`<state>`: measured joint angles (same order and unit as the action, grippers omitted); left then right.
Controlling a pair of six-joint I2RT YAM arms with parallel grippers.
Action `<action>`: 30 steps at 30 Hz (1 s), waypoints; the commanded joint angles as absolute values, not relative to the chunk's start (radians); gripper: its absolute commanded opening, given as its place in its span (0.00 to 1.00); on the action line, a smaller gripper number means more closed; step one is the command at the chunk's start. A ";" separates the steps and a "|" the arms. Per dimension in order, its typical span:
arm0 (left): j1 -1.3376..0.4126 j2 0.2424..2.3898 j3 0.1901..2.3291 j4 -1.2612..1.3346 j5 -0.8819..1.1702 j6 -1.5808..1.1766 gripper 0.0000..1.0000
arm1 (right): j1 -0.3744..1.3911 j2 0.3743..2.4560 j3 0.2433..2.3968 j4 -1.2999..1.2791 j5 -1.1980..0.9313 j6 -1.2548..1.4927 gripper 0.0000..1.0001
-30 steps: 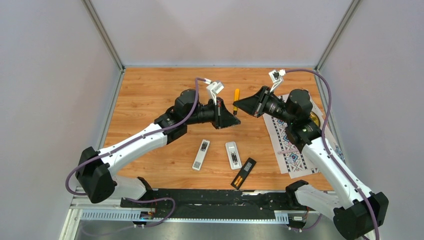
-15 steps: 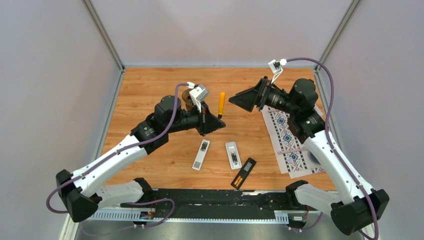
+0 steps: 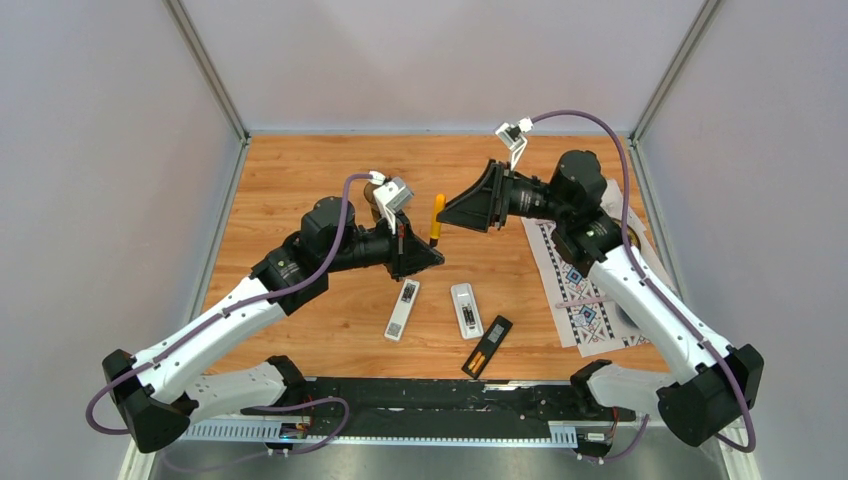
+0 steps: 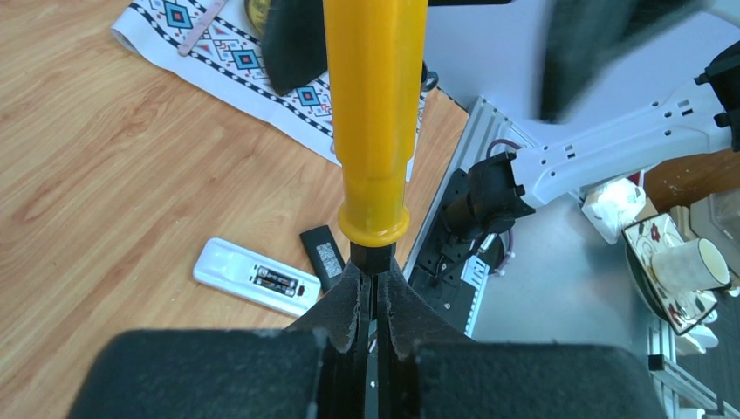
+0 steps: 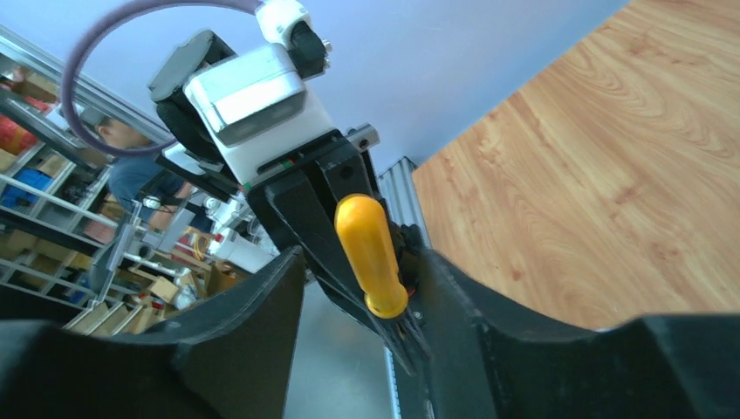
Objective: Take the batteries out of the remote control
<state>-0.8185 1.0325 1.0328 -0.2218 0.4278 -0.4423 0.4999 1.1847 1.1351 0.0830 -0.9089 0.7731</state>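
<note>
My left gripper is holding the screwdriver by its shaft (image 3: 434, 241). My right gripper should take the screwdriver's handle (image 3: 438, 212) so that my left gripper is free to steady the white remote below.
My left gripper (image 3: 433, 257) is shut on the dark shaft of a yellow-handled screwdriver (image 3: 437, 214) and holds it raised, handle pointing away; the left wrist view (image 4: 375, 269) shows the handle (image 4: 375, 113) straight ahead. My right gripper (image 3: 447, 217) is open, its fingers on either side of the handle (image 5: 371, 249) without closing. On the table lie a white remote (image 3: 466, 309) with dark batteries (image 4: 275, 281) in its open bay, a second white remote (image 3: 403, 308), and a black remote (image 3: 487, 346) with orange batteries (image 3: 479, 358).
A patterned cloth mat (image 3: 580, 290) lies at the right under the right arm, with a yellow round thing (image 3: 630, 238) on it. A brown object (image 3: 375, 198) stands behind my left wrist. Grey walls close three sides.
My left arm drew back to the left with the screwdriver, which kept about the same tilt. My right gripper swung left and now straddles the handle.
</note>
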 commanded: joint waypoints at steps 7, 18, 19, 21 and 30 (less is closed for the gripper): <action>-0.824 1.028 1.025 -0.218 0.454 -0.431 0.00 | 0.515 1.224 1.210 0.103 -0.936 0.773 0.36; -0.824 1.011 1.002 -0.219 0.433 -0.436 0.00 | 0.515 1.244 1.184 0.143 -0.940 0.802 0.00; -0.824 1.008 0.999 -0.221 0.419 -0.436 0.00 | 0.517 1.240 1.181 0.138 -0.931 0.787 0.00; -0.824 0.986 0.986 -0.224 0.393 -0.439 0.17 | 0.515 1.229 1.180 0.095 -0.917 0.761 0.00; -0.825 0.802 0.841 -0.258 0.181 -0.474 1.00 | 0.483 1.167 1.149 -0.196 -0.704 0.561 0.00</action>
